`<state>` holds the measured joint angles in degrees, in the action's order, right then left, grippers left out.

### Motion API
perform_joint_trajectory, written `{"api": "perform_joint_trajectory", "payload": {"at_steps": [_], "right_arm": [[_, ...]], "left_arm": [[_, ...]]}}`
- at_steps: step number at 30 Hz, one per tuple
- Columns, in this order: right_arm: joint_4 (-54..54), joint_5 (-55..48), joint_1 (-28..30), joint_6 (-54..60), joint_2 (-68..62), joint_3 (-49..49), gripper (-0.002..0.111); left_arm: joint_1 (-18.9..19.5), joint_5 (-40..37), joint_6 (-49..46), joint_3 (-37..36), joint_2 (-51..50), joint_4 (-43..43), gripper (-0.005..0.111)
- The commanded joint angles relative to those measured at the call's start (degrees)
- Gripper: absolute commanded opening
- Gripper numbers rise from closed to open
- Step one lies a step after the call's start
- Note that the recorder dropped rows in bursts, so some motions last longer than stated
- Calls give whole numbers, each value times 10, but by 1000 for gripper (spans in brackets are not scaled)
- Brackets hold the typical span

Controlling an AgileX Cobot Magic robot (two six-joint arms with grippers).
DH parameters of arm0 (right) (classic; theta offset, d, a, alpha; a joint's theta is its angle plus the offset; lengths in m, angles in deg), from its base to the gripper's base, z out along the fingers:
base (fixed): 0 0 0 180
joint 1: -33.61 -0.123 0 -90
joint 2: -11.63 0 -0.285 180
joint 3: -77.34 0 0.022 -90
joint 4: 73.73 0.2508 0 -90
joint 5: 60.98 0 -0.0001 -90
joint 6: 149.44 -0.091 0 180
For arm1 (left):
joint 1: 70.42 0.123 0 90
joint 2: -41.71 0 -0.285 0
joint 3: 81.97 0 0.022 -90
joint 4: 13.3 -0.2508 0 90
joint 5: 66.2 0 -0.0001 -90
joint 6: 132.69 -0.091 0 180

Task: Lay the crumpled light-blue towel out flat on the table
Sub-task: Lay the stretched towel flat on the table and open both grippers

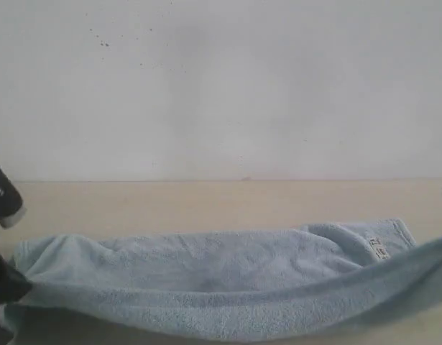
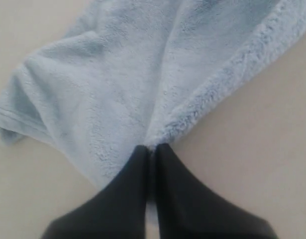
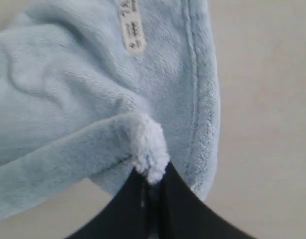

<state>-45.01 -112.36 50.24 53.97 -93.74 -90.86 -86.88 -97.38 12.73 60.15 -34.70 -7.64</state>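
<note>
A fold (image 1: 337,237) runs next to the white care tag. Next, my right gripper puts down the towel's near corner first, then pulls the far corner (image 1: 399,223) by the tag.
The light-blue towel (image 1: 213,273) lies stretched across the front of the beige table (image 1: 206,201), its near edge lifted into a taut band from left to right. Its white care tag (image 1: 377,248) shows near the right end, and also in the right wrist view as the tag (image 3: 130,27). My left gripper (image 2: 152,148) is shut on a corner of the towel (image 2: 118,74); its black body (image 1: 5,284) shows at the left edge. My right gripper (image 3: 152,178) is shut on a bunched corner of the towel (image 3: 83,79); it is almost entirely outside the exterior view.
A white wall (image 1: 221,86) rises behind the table's far edge. Bare tabletop (image 1: 206,198) stretches between the towel and the wall. Part of the left arm (image 1: 3,198) sticks in at the left edge.
</note>
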Motion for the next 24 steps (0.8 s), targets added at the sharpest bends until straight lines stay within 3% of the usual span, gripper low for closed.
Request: {"api": "perform_joint_trajectory", "payload": {"at_steps": [1, 11, 20, 24], "right_arm": [[-108, 46, 0, -69, 10, 68, 0], [-107, 16, 0, -96, 10, 121, 0], [-51, -51, 0, -62, 10, 121, 1], [-34, -75, 0, -59, 10, 121, 21]], "left_arm": [[2, -80, -49, -34, 30, 16, 4], [2, -187, -140, -56, 56, 70, 6], [2, -185, -141, -73, 74, 104, 54], [-3, -125, -141, -89, 79, 105, 64]]}}
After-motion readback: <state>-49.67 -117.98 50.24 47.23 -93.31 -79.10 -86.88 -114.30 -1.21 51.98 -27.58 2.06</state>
